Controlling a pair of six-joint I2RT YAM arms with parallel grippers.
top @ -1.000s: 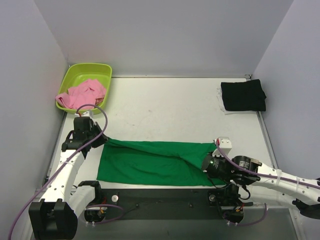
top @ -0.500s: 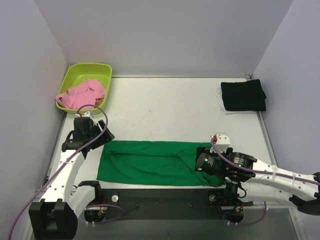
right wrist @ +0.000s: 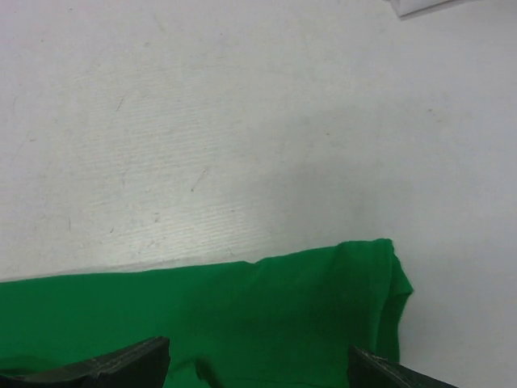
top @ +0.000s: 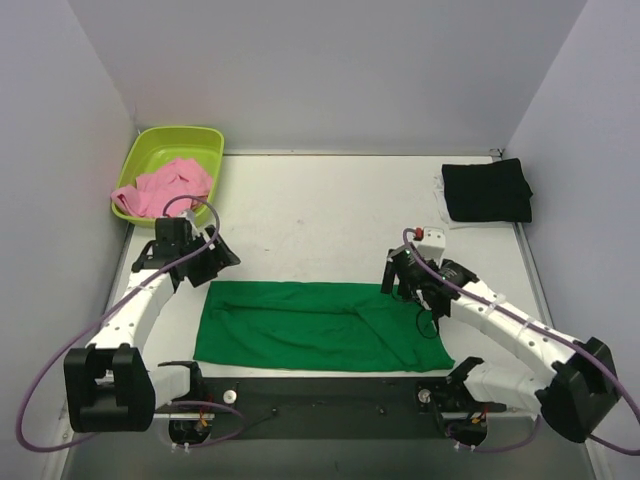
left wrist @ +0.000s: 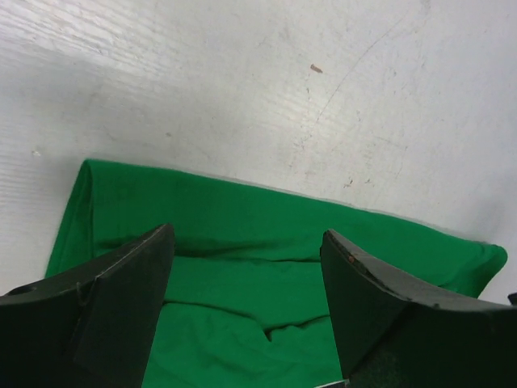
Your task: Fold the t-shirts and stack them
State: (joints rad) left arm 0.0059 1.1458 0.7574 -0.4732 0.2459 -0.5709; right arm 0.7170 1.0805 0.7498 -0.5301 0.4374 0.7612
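Note:
The green t-shirt's top layer is bunched up near the middle, so my right gripper should move inward and pinch that layer's loose corner before it folds any further.
The green t-shirt lies flat near the table's front edge, folded into a long band. My left gripper hovers just past its far left corner, open and empty; the left wrist view shows the green cloth below the spread fingers. My right gripper hangs open above the far right corner, with the cloth's edge under it and nothing held. The black t-shirt rests folded at the back right. The pink t-shirt is crumpled in the lime tub.
The lime tub stands in the back left corner against the wall. A white sheet shows under the black t-shirt. Grey walls close in the table at the back and both sides. A black rail runs along the front.
Both grippers let go of the green t-shirt's far edge, opened, and drew up and back from it. The raised edge has dropped, and the shirt now lies flat.

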